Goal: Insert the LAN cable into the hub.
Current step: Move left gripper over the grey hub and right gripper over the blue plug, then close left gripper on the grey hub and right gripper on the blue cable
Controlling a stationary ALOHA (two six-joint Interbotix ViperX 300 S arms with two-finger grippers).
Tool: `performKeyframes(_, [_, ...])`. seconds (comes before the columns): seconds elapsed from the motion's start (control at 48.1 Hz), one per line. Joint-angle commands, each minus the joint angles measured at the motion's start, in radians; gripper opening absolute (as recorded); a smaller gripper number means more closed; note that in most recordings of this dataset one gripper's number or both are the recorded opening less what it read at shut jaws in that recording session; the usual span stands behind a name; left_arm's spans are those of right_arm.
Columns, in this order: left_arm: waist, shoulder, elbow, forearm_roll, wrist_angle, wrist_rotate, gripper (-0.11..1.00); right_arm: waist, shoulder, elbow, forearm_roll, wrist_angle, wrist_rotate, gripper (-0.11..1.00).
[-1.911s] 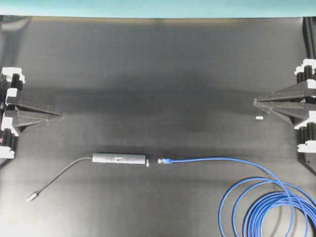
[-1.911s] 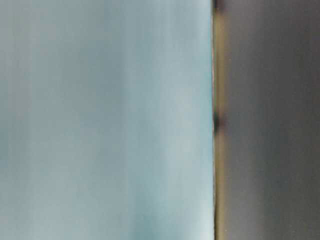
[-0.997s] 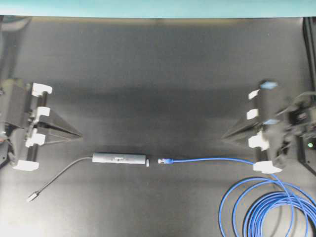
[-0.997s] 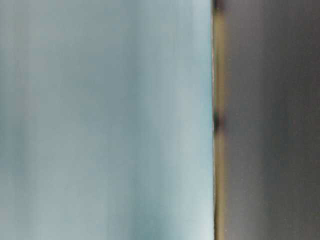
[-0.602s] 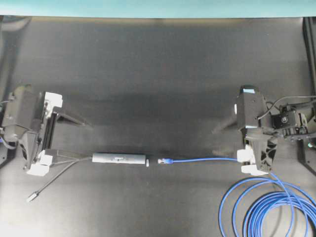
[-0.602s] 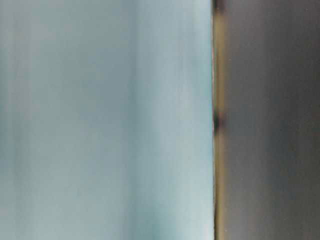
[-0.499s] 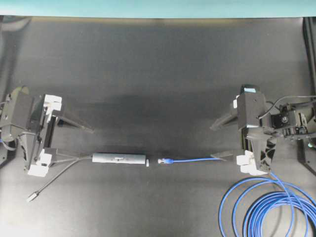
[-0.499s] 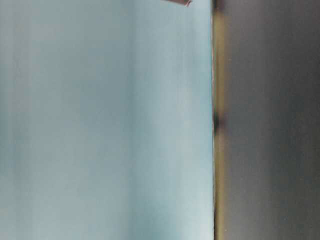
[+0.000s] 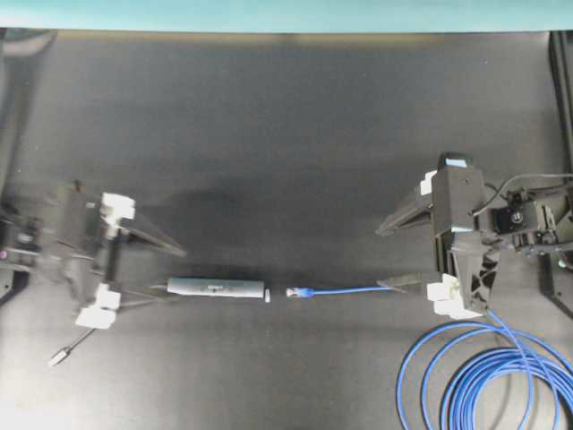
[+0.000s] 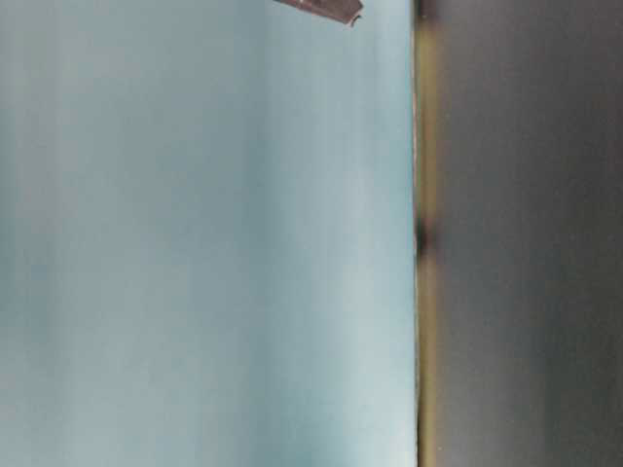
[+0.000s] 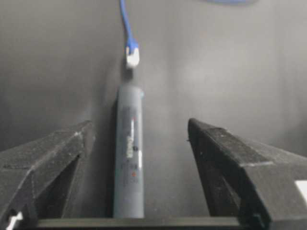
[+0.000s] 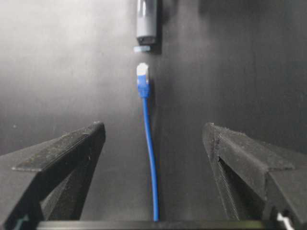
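Observation:
My gripper will push the LAN cable's plug [image 9: 293, 292] into the hub, and the plug will stay straight and hardly bend, because a thick blue sleeve [image 9: 306, 292] backs it.
The grey bar-shaped hub [image 9: 218, 288] lies flat on the black table, its port end facing right. The LAN cable's plug [image 9: 295, 292] lies just right of it, a small gap apart. The blue cable [image 9: 358, 289] runs right into loops [image 9: 483, 376]. My left gripper [image 9: 175, 271] is open at the hub's left end. In the left wrist view [image 11: 139, 127] the hub [image 11: 129, 158] lies between its fingers, untouched, nearer the left one. My right gripper [image 9: 380, 259] is open astride the cable. In the right wrist view [image 12: 153, 127] the cable [image 12: 149, 158] runs between its fingers, untouched.
The hub's thin grey cord ends in a silver plug [image 9: 59, 357] at the front left. The cable loops fill the front right corner. The table's teal back edge [image 9: 286, 13] runs along the top. The table-level view is blurred, with a dark sliver [image 10: 321, 8] at its top.
Both arms came in from the table's sides and opened. In the last half second the left gripper moved right up to the hub's left end; the right gripper barely shifted.

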Motion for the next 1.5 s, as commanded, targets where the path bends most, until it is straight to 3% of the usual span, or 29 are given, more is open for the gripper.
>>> performKeyframes(0.0, [-0.003, 0.083, -0.029, 0.003, -0.067, -0.006, 0.75, 0.005, -0.002, -0.006, 0.005, -0.009, 0.008, 0.79])
performKeyframes(0.229, [0.0, 0.27, -0.094, 0.003, -0.189, -0.034, 0.75, 0.012, -0.002, -0.006, 0.005, -0.009, 0.035, 0.79])
performKeyframes(0.748, [-0.008, 0.391, -0.152, 0.003, -0.124, -0.034, 0.72, 0.028, -0.002, -0.005, 0.005, -0.009, 0.063, 0.79])
performKeyframes(0.997, [-0.031, 0.393, -0.167, 0.003, -0.048, -0.032, 0.62, 0.028, -0.002, -0.003, 0.005, -0.009, 0.063, 0.79])
performKeyframes(1.184, [-0.037, 0.365, -0.173, 0.003, -0.034, -0.012, 0.28, 0.028, 0.003, 0.017, 0.005, -0.038, 0.061, 0.79])
performKeyframes(1.35, [-0.032, 0.275, -0.196, 0.003, 0.064, -0.012, 0.28, 0.028, 0.029, 0.048, 0.005, -0.109, 0.061, 0.79])
performKeyframes(1.475, [-0.029, 0.179, -0.229, 0.003, 0.219, -0.014, 0.28, 0.032, 0.077, 0.061, 0.005, -0.164, 0.061, 0.79])
